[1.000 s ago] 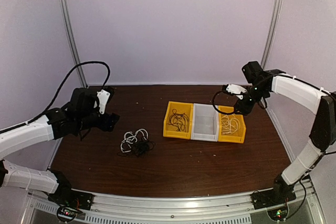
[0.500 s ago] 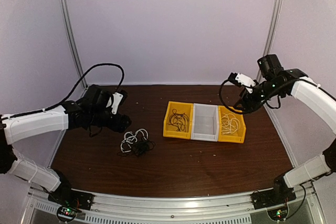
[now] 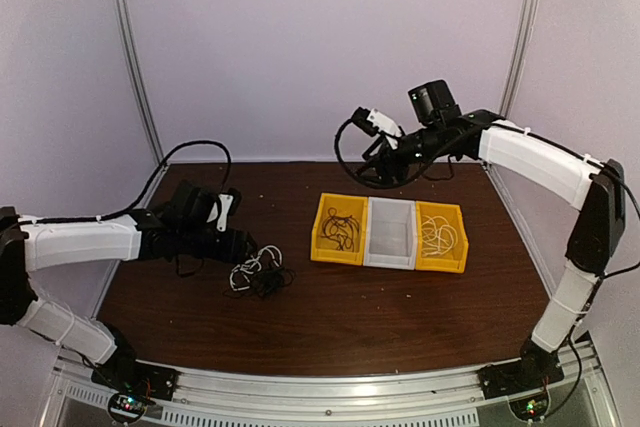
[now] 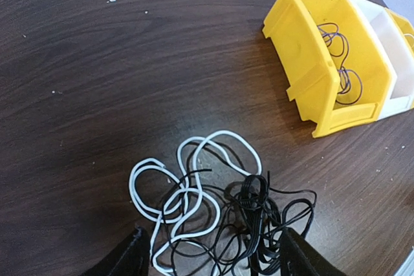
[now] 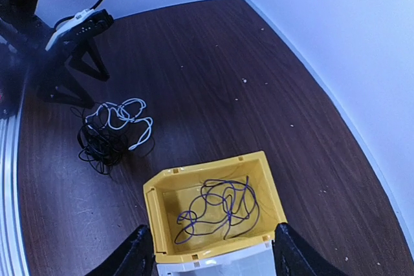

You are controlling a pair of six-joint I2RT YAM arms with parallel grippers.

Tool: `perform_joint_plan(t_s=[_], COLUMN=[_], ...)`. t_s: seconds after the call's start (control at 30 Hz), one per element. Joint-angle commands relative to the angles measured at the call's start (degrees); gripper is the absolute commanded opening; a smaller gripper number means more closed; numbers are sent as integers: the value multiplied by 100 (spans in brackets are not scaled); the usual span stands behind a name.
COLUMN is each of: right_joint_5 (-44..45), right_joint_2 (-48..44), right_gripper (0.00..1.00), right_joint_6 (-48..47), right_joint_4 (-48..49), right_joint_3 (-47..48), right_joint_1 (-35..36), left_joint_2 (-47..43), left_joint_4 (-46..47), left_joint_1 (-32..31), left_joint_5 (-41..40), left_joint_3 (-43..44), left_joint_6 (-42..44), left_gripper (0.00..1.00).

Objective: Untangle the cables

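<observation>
Next, I lift the white cable (image 4: 226,132) with my right gripper while my left gripper pulls the black cable away, because the white cable loops through the black cable (image 4: 223,201).
A tangle of cables lies on the dark table, a white cable (image 4: 194,189) looped through a bundled black cable (image 4: 272,218). From above the tangle (image 3: 258,272) sits left of the bins. My left gripper (image 4: 210,258) hovers at its far-left edge, open, its dark fingers (image 4: 126,260) straddling the cables without touching them. My right gripper (image 5: 210,256) hangs open and empty high over the left yellow bin (image 5: 213,166), which holds a dark purple cable (image 5: 223,208). The tangle (image 5: 113,130) and the left arm (image 5: 65,56) show in the right wrist view.
Three bins stand in a row at centre right: the left yellow bin (image 3: 318,235), a white bin (image 3: 390,257), and a right yellow bin (image 3: 458,247) with white cables inside. The enclosure walls close in behind and at both sides.
My left arm has swung right and down to the tangle's edge. My right arm has swept left from over the right yellow bin to above and behind the left yellow bin.
</observation>
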Motion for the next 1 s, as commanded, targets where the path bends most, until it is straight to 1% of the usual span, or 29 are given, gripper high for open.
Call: perform_joint_plan(t_s=[0.0, 0.07, 0.1, 0.23, 0.33, 0.43, 0.53, 0.67, 0.7, 0.77, 0.8, 0.87, 0.9, 0.97], right_joint_5=[53, 129, 169, 542, 496, 434, 465, 481, 472, 456, 443, 375, 349, 385], right_joint_2=[550, 554, 487, 11, -311, -451, -697, -915, -912, -847, -797, -630, -521, -309], right_gripper=[62, 61, 61, 61, 61, 60, 60, 61, 61, 61, 62, 62, 63, 63], right_joint_6=[108, 72, 67, -51, -146, -116, -130, -256, -287, -326, -347, -353, -351, -375], right_joint_4=[-236, -261, -233, -111, -133, -355, -232, -37, -40, -21, -4, 37, 43, -40], right_joint_3=[485, 423, 335, -180, -555, -671, -993, -1269, -1287, -1310, -1330, -1346, -1335, -1258], right_joint_1=[468, 524, 531, 527, 525, 531, 528, 524, 530, 531, 532, 546, 563, 666], left_joint_2=[248, 426, 559, 1131, 1455, 1712, 1675, 786, 488, -178, -502, -1115, -1361, -1715], left_joint_4=[900, 1394, 1486, 1555, 1714, 1537, 971, 139, -99, -676, -1025, -1594, -1748, -1847], left_joint_1=[8, -51, -124, -482, -782, -1036, -1393, -2239, -2378, -2430, -2435, -2429, -2410, -2297], left_joint_5=[531, 863, 887, 644, 763, 839, 895, 1166, 1187, 1075, 748, -234, -571, -952], left_joint_3=[-241, -364, -346, -125, -71, -51, -91, -276, -276, -199, -114, 106, 163, 171], left_joint_6=[-360, -391, -387, -148, 83, 292, 460, 772, 777, 769, 746, 600, 539, 450], left_gripper=[69, 68, 67, 67, 67, 65, 60, 58, 58, 59, 62, 72, 78, 83])
